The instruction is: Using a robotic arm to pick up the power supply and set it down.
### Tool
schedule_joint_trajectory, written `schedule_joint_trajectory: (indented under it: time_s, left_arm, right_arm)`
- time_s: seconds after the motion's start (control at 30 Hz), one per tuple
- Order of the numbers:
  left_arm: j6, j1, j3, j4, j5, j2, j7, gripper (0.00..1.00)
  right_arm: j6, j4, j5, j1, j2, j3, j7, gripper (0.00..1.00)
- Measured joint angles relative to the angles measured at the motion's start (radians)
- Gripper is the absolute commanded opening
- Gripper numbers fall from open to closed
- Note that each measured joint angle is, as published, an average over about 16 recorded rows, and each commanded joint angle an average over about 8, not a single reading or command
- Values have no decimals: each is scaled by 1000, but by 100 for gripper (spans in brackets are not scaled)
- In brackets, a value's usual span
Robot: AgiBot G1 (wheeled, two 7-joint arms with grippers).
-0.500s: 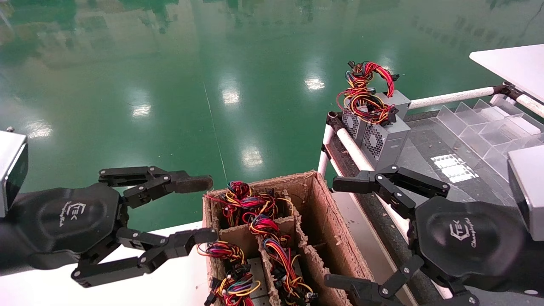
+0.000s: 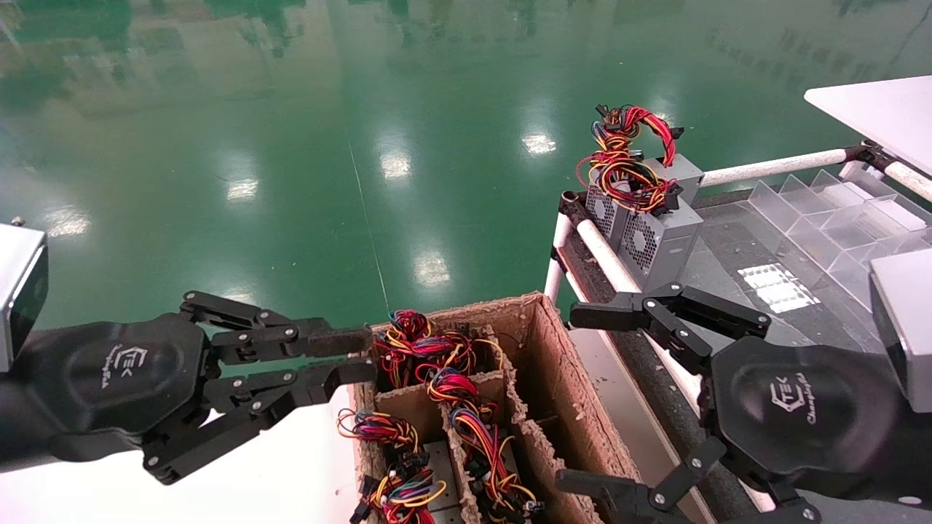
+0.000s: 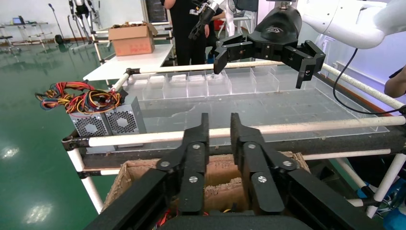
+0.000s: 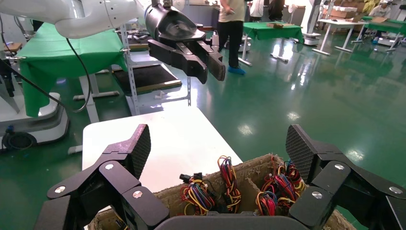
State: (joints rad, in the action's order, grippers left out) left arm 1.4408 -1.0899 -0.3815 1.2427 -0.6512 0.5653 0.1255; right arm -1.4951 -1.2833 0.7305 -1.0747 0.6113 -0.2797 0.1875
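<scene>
I expect a hidden power supply to hang upright below the wire bundle (image 4: pixel 121 220) when I lift it, because wires on the rack (image 2: pixel 636 179) run into grey power supplies.
Two grey power supplies (image 2: pixel 659 244) with red and yellow wire bundles stand on the rack corner at the right, also in the left wrist view (image 3: pixel 107 122). More wire bundles (image 2: pixel 429 356) stick out of a divided cardboard box (image 2: pixel 542 327) at the bottom centre. The boxes under those wires are mostly hidden. My left gripper (image 2: pixel 348 355) hangs at the box's left rim, nearly shut with a narrow gap and nothing in it (image 3: pixel 219 125). My right gripper (image 2: pixel 579 400) is wide open over the box's right wall, and wires (image 4: pixel 198 194) show below its jaws (image 4: pixel 220 146).
A white table (image 2: pixel 277 473) lies under the left arm. The rack's white pipe rail (image 2: pixel 604 258) runs beside the box. Clear plastic bins (image 2: pixel 837 211) sit on the rack's dark shelf. Green floor lies beyond. People and other tables stand far off.
My left gripper's fingers have closed from half open to a narrow gap, with nothing between them. The right arm has not moved.
</scene>
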Motion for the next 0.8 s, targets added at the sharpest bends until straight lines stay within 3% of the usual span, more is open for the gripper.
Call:
schedule_joint_trajectory:
  time_s: [0.33, 0.6, 0.8]
  left_arm:
    - [0, 0, 0, 0, 0, 0, 0, 2]
    - [0, 0, 0, 0, 0, 0, 0, 100]
    - [0, 0, 0, 0, 0, 0, 0, 100]
  right_arm:
    - [0, 0, 0, 0, 0, 0, 0, 100]
    - [0, 0, 0, 0, 0, 0, 0, 100]
    - [0, 0, 0, 0, 0, 0, 0, 100]
